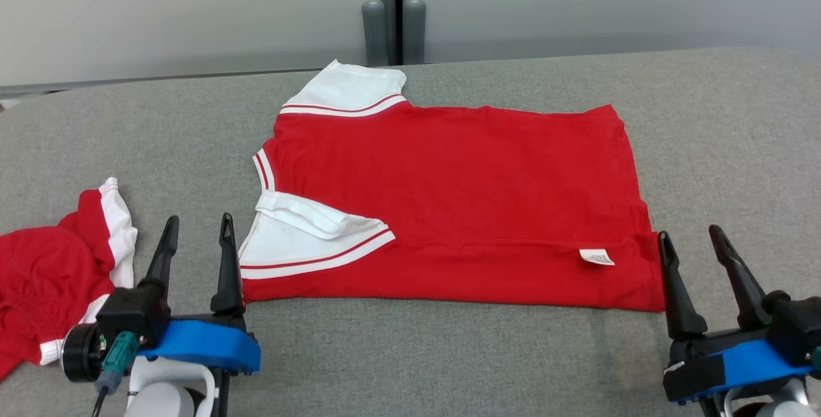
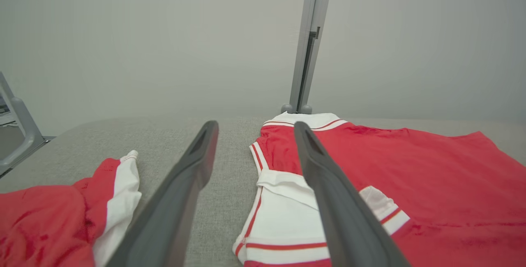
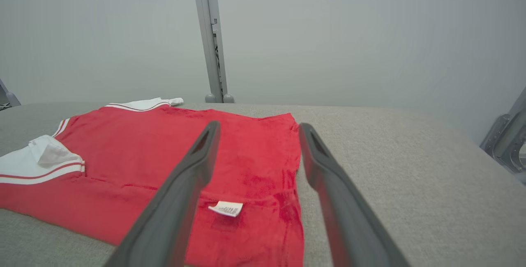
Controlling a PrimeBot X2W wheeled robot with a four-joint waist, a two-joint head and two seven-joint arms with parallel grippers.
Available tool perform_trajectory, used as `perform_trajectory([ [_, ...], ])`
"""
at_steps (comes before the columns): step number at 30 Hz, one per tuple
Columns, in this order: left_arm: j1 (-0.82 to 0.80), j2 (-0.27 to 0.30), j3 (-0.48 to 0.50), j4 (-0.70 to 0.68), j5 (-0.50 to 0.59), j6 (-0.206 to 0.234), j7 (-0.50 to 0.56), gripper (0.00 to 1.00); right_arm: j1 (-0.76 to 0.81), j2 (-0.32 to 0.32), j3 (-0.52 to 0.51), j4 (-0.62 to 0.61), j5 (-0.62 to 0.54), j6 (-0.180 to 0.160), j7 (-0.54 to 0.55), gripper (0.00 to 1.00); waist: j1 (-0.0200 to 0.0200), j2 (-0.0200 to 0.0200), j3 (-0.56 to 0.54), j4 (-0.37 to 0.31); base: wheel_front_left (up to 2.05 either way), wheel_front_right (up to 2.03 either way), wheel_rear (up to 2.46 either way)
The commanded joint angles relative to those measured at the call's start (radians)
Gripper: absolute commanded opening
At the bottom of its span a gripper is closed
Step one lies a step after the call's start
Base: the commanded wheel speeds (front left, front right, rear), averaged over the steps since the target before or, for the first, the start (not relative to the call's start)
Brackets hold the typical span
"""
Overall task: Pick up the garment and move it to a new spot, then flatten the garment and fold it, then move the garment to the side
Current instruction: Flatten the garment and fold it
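Note:
The upper white sleeve (image 1: 347, 89) will carry the far red edge over and stay flat when I fold it, because the folded near edge (image 1: 462, 272) lies flat.
A red garment (image 1: 449, 199) with white, red-striped sleeves lies flat on the grey table (image 1: 449, 353), its near edge folded over so a white label (image 1: 596, 256) shows. My left gripper (image 1: 199, 228) stands open just off its near-left corner, by the white sleeve (image 2: 279, 217). My right gripper (image 1: 689, 240) stands open at the near-right corner, its left finger beside the hem. The left wrist view shows the open left gripper (image 2: 254, 129) above the garment's (image 2: 411, 185) collar side. Through the right wrist camera the open right gripper (image 3: 259, 129) hangs over the garment's (image 3: 164, 152) right edge and label (image 3: 226, 208). Nothing is held.
A second red and white garment (image 1: 58, 276) lies crumpled at the table's left edge, close to my left arm; it appears as a red heap (image 2: 61, 217) in the left wrist view. A grey post (image 1: 392, 13) and pale wall panels stand behind the table. Grey frame parts (image 3: 505, 139) sit at the far right.

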State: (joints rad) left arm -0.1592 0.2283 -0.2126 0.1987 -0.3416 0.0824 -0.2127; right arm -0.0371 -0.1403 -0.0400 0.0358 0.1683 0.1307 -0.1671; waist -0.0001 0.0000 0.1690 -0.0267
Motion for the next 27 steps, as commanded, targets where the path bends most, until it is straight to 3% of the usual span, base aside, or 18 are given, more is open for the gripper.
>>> perform_trajectory([
  [1,0.029,0.005,-0.002,-0.024,0.008,0.015,0.002,1.00,0.027,0.012,0.005,-0.023,-0.005,0.000,0.007,1.00,0.0001,0.0000,-0.012,-0.006,0.00,0.00,0.00],
  [6,0.093,0.005,-0.004,-0.078,0.004,0.044,0.022,1.00,0.064,0.026,0.006,-0.055,-0.009,0.000,0.025,1.00,0.0001,0.0000,-0.024,-0.007,0.00,0.00,0.00],
  [14,0.107,0.018,-0.005,-0.115,0.003,0.055,0.046,1.00,0.069,0.023,0.005,-0.074,-0.007,0.000,0.042,1.00,0.0001,0.0000,-0.019,-0.010,0.00,0.00,0.00],
  [17,0.093,0.021,-0.012,-0.110,0.000,0.047,0.058,1.00,0.064,0.022,-0.003,-0.066,-0.009,0.000,0.049,1.00,0.0001,0.0000,-0.006,-0.011,0.00,0.00,0.00],
  [27,0.021,0.019,-0.058,0.063,-0.056,-0.038,0.159,1.00,0.007,0.001,-0.023,0.148,-0.002,0.000,0.039,1.00,0.0001,0.0000,0.076,-0.010,0.00,0.00,0.00],
])
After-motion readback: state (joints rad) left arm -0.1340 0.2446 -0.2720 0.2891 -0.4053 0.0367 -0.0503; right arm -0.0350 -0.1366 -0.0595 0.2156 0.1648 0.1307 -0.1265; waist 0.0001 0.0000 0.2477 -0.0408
